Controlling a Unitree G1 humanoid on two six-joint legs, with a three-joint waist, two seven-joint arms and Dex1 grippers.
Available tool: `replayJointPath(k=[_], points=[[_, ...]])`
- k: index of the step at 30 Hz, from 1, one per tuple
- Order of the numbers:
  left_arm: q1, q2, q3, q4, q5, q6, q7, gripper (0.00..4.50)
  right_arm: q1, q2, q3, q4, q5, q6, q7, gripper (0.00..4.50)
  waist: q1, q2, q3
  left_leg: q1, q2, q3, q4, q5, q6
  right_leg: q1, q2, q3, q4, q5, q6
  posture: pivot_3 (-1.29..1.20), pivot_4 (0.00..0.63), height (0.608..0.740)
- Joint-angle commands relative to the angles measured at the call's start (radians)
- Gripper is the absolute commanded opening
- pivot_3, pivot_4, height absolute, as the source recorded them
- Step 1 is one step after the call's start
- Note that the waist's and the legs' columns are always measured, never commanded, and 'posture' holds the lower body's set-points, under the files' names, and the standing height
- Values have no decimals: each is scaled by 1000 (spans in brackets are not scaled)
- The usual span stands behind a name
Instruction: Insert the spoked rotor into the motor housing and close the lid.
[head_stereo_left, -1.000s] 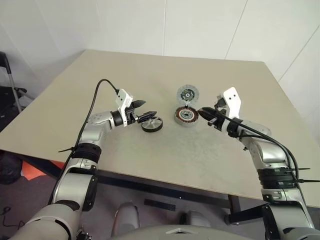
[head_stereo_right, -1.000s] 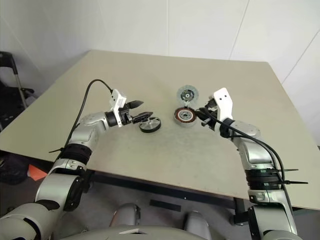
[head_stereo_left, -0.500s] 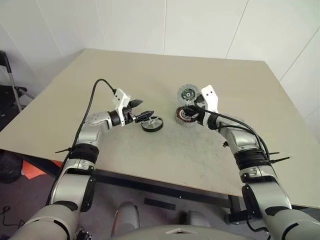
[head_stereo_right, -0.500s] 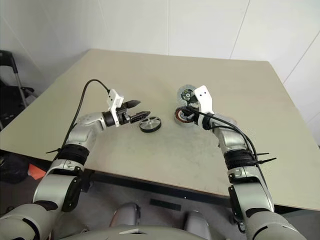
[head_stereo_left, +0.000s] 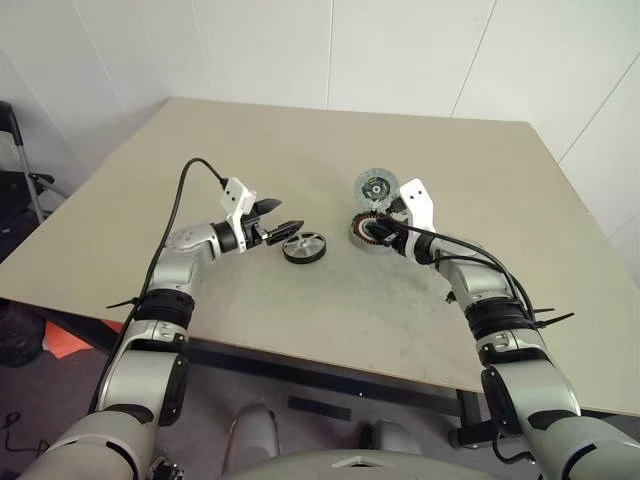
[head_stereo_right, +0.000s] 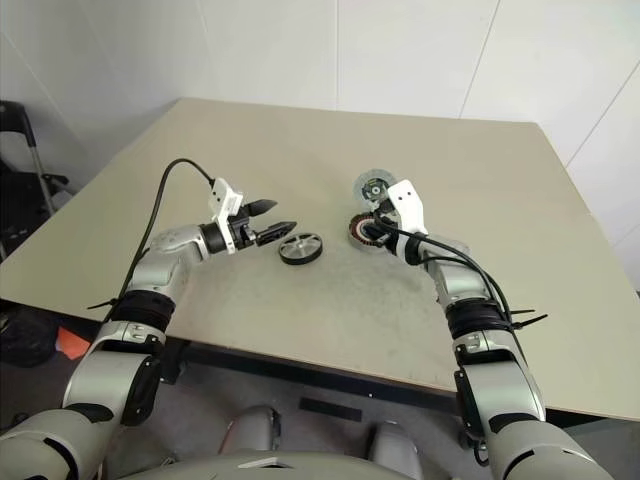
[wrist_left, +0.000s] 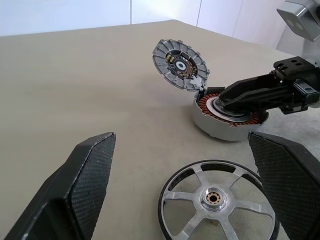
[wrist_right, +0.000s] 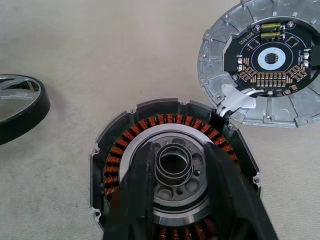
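Note:
The motor housing's central hub is blocked by my right gripper, so I should raise that gripper out of the way before my left gripper brings the spoked rotor over.
The spoked rotor lies flat on the table, black-rimmed with silvery spokes. My left gripper hangs open just left of it, level, and apart from it. The motor housing stands to the right with copper windings showing. Its lid stands open behind it, tilted up at the far rim. My right gripper reaches into the housing, its fingers parted on either side of the central hub.
The beige table has open surface all around the parts. Its front edge runs close below my arms. A dark chair stands off the table's left side.
My right arm swung in from the right and lowered its fingers over the housing's core, and they have parted. The left gripper has drawn back a little to the left, and the rotor stays as it was.

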Motion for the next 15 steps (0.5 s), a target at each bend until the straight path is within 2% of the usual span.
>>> replayJointPath(k=[1, 10, 13, 15], points=[[-18, 10, 14, -29, -6, -20, 1, 4500, -15, -13, -21, -50, 4, -8, 3, 2589, 0, 0, 0, 0, 0, 0, 0, 0, 0, 0, 0, 0, 0, 0, 0, 0, 0, 740], [-22, 6, 12, -17, -3, -24, 1, 4500, -10, -7, -49, -121, 32, 14, 1, 2589, 0, 0, 0, 0, 0, 0, 0, 0, 0, 0, 0, 0, 0, 0, 0, 0, 0, 740], [-26, 4, 11, -13, -2, -27, 2, 4500, -22, -5, -55, -98, 28, 9, -7, 2012, 0, 0, 0, 0, 0, 0, 0, 0, 0, 0, 0, 0, 0, 0, 0, 0, 0, 740], [-27, 3, 11, -11, -2, -29, 2, 4500, -22, -3, -54, -86, 23, 5, -7, 1322, 0, 0, 0, 0, 0, 0, 0, 0, 0, 0, 0, 0, 0, 0, 0, 0, 0, 740]])
